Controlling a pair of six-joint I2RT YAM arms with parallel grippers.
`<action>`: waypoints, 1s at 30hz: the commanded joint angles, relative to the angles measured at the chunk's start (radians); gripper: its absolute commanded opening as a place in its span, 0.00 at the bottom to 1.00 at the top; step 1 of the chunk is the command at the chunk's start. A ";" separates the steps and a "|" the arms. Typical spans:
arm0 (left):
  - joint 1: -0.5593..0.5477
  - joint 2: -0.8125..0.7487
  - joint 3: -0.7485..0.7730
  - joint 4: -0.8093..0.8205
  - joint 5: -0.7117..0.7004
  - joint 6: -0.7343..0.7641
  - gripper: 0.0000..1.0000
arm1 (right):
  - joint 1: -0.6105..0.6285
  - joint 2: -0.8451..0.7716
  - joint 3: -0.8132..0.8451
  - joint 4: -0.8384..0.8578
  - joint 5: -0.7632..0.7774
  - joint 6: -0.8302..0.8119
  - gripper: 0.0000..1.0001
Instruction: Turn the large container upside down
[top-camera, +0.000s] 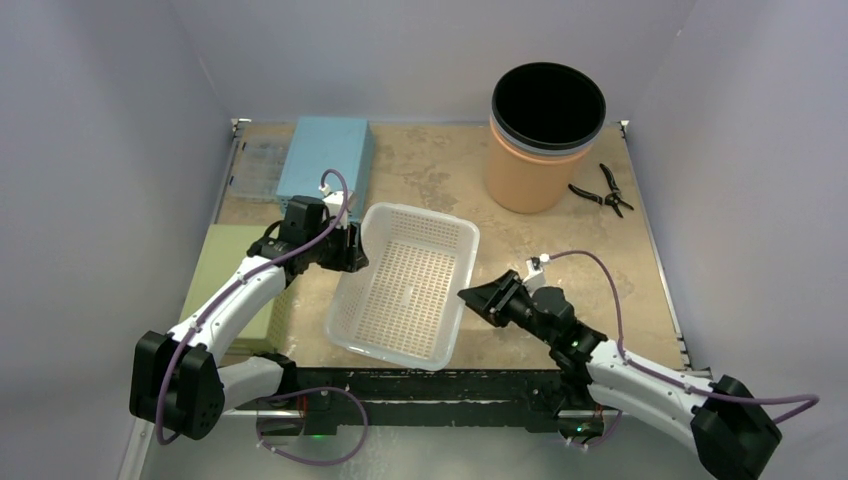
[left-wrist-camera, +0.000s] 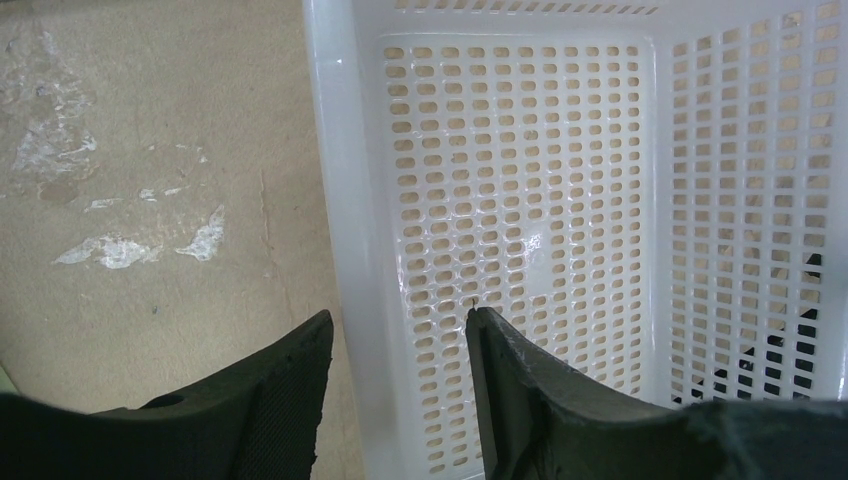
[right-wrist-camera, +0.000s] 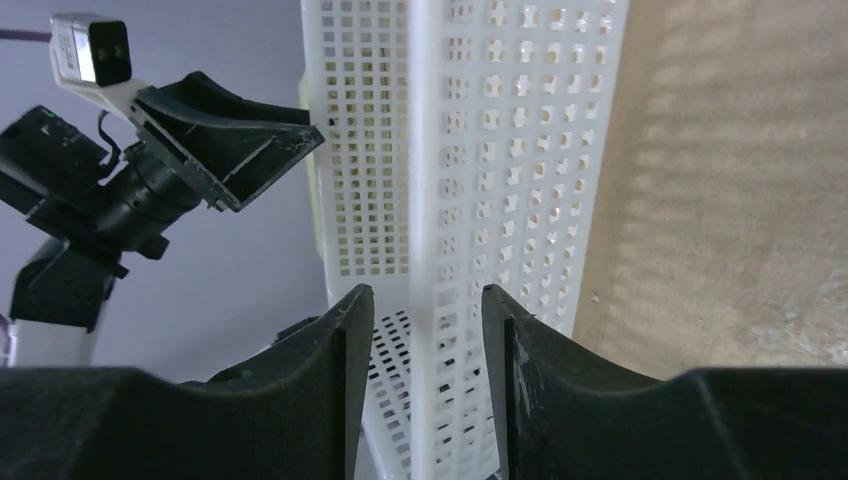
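My grippers straddle opposite walls (top-camera: 347, 288) and the basket stays open side up. Next, my left gripper backs off, then takes the rim (top-camera: 474, 246) that my right gripper tips up.
The large container is a white perforated plastic basket (top-camera: 410, 285), sitting open side up in the middle of the table. My left gripper (top-camera: 352, 248) is open and straddles the basket's left wall; in the left wrist view (left-wrist-camera: 398, 318) one finger is outside and one inside the basket (left-wrist-camera: 540, 170), with gaps showing. My right gripper (top-camera: 470, 297) is open and straddles the right wall; in the right wrist view (right-wrist-camera: 428, 292) the basket wall (right-wrist-camera: 450, 160) stands between the fingers without touching them. The left gripper also shows across the basket in the right wrist view (right-wrist-camera: 250, 150).
An orange bucket (top-camera: 528, 165) with a black inside stands at the back right, with black pliers (top-camera: 605, 190) beside it. A blue box (top-camera: 325, 155) and a clear case (top-camera: 255, 170) lie at the back left. A green box (top-camera: 225, 275) lies under the left arm.
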 joint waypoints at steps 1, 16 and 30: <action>-0.006 0.008 0.019 0.015 0.002 0.018 0.47 | -0.057 0.027 -0.090 0.288 -0.139 0.133 0.46; -0.016 0.026 0.020 0.017 0.020 0.023 0.38 | -0.077 0.292 -0.082 0.646 -0.244 0.147 0.21; -0.023 -0.006 0.025 0.004 -0.042 0.020 0.51 | -0.079 0.152 0.113 0.259 -0.196 -0.103 0.00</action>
